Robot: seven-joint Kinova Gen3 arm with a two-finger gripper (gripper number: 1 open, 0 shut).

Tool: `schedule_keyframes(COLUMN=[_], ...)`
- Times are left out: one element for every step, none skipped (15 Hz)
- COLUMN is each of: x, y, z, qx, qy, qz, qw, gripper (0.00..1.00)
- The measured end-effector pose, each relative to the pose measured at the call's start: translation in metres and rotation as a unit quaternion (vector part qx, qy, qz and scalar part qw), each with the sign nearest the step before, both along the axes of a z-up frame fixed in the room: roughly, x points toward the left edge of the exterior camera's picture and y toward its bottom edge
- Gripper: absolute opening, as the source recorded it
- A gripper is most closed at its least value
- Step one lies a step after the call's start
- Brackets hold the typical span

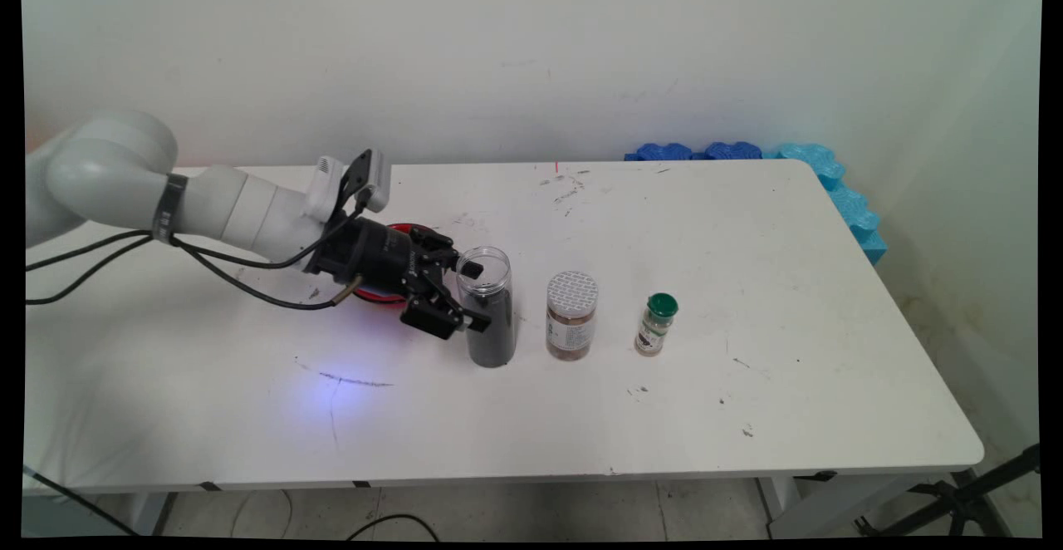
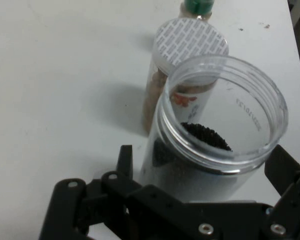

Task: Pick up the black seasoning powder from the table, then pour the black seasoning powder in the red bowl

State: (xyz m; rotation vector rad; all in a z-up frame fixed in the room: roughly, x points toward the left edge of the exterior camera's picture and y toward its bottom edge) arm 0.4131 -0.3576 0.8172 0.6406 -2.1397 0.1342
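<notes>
I expect the black granules [image 1: 491,332] to pour in a free stream when I tilt the jar, since the clear jar's opening [image 1: 485,260] is open above loose grains.
A clear, lidless jar [image 1: 490,309] partly filled with black granules stands upright on the white table [image 1: 747,417]. My gripper [image 1: 473,296] reaches in from the left, level with the jar's upper half, and is open. One finger is on each side of the jar. In the hand view the jar [image 2: 225,135] fills the space between the fingertips [image 2: 124,159]. The left one stands slightly off the wall and the right one is at the wall. To the jar's right stand a brown spice jar [image 1: 571,317] with a white patterned lid and a small green-capped bottle [image 1: 657,324].
A red round dish [image 1: 401,227] lies on the table behind the gripper, mostly hidden by it. Blue foam pieces [image 1: 830,180] line the table's far right corner. Black cables [image 1: 249,284] hang from the arm over the table's left part.
</notes>
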Motion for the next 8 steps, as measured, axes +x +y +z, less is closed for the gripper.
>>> schedule_keyframes(x=[-0.0018, -0.0032, -0.0048, -0.006, -0.007, -0.0079, -0.0087, -0.0092], y=[-0.0009, -0.0018, -0.0029, -0.0039, -0.0048, -0.006, -0.0072, -0.0082], z=[-0.0011, -0.0019, -0.0028, -0.0037, -0.0043, -0.0049, -0.0053, -0.0056], qx=[0.0, -0.001, -0.002, -0.002, -0.003, -0.004, -0.006, -0.008], qy=[0.001, 0.001, 0.001, 0.001, 0.0, -0.001, -0.002, -0.004], qz=[-0.001, -0.002, -0.003, -0.003, -0.003, -0.003, -0.003, -0.004], qw=[1.0, 1.0, 1.0, 1.0, 1.0, 1.0, 1.0, 1.0], gripper=[1.0, 1.0, 1.0, 1.0, 1.0, 1.0, 0.0, 0.0])
